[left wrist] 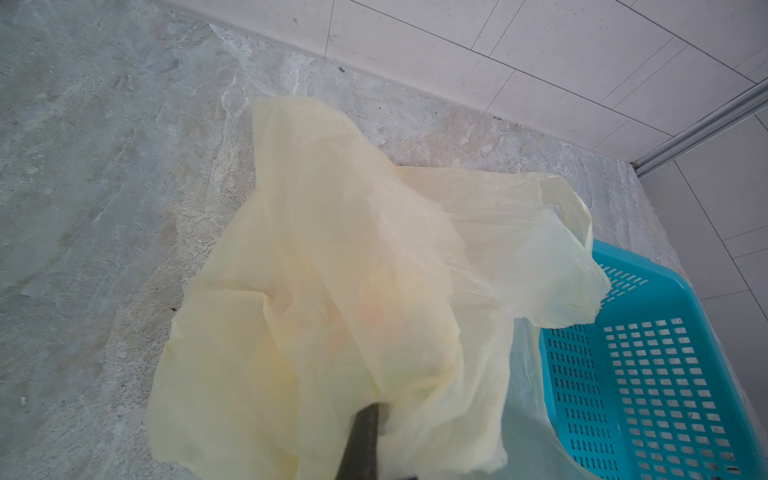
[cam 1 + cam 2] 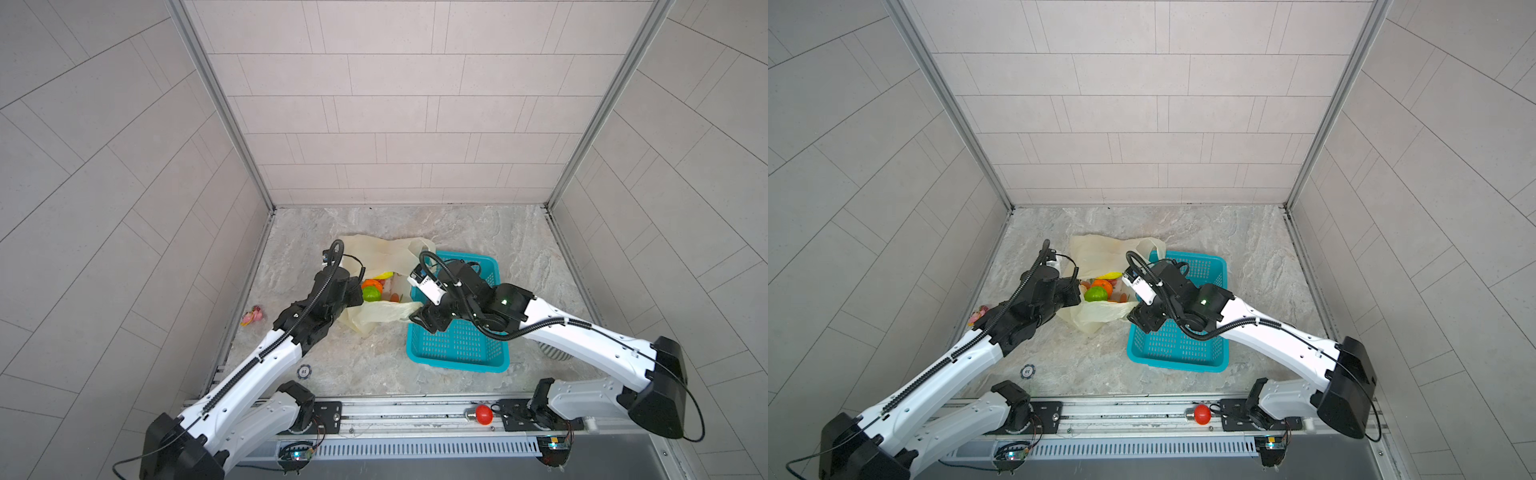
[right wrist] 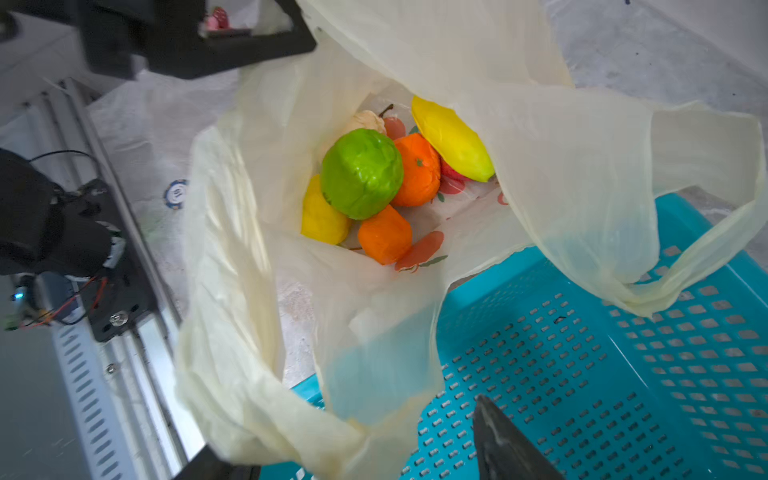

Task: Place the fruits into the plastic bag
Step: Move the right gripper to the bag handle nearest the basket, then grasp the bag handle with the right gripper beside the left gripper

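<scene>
I should move my right gripper from the bag's near handle to the far one (image 3: 710,249) and lift the bag upright, because the bag's far handle (image 2: 426,244) is drooping over the basket.
The plastic bag (image 2: 382,253) (image 2: 1100,253) lies open on the stone floor, cream-yellow and crinkly. Inside it sit the fruits (image 2: 372,291) (image 2: 1098,291): in the right wrist view a green round one (image 3: 360,172), two orange ones (image 3: 417,170), a yellow one (image 3: 322,216) and a yellow-green mango (image 3: 451,139). My left gripper (image 2: 353,291) (image 1: 365,409) is shut on the bag's left rim, and the film (image 1: 332,270) drapes over its dark finger. My right gripper (image 2: 422,318) (image 3: 345,428) stands open at the bag's right rim, with loose film lying between its wide jaws.
A teal perforated basket (image 2: 461,345) (image 3: 623,374) sits right of the bag, under my right gripper, with a bag handle hanging over its rim. A pink trinket (image 2: 252,314) lies near the left wall. A round chip (image 2: 304,370) and a red knob (image 2: 483,413) are near the front rail.
</scene>
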Robot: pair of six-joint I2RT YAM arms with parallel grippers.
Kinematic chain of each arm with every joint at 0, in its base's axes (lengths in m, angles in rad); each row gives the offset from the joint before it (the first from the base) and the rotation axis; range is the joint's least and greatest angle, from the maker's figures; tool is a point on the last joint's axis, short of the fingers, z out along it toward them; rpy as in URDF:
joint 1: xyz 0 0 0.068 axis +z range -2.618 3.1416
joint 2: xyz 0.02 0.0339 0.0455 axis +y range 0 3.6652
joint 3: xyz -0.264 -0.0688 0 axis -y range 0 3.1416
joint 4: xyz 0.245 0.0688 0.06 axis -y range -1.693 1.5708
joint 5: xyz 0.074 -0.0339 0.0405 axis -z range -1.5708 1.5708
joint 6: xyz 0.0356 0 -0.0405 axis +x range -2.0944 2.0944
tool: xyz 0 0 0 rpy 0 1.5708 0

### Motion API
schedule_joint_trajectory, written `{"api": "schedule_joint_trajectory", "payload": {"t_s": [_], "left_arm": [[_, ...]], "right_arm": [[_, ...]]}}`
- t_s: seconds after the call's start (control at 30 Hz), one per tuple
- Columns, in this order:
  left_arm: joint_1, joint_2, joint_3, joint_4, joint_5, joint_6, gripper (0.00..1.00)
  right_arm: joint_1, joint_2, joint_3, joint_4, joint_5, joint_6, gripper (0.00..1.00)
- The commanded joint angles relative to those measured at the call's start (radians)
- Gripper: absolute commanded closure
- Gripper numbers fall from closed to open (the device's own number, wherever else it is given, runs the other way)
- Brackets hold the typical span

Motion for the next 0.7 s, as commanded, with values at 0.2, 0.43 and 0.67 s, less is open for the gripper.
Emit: {"api": "schedule_joint_trajectory", "payload": {"t_s": [0.2, 0.43, 0.67], "left_arm": [[-0.005, -0.038, 0.043, 0.029, 0.026, 0.022, 0.52], [-0.005, -0.084, 0.036, 0.025, -0.019, 0.024, 0.33], [-0.005, -0.102, 0.031, 0.033, -0.006, 0.032, 0.16]], "right_arm": [[-0.042, 0.196, 0.132, 0.067, 0.372, -0.02, 0.25], [-0.145, 0.276, 0.167, 0.126, 0.264, -0.026, 0.25], [-0.154, 0.33, 0.192, 0.173, 0.143, -0.053, 0.25]]}}
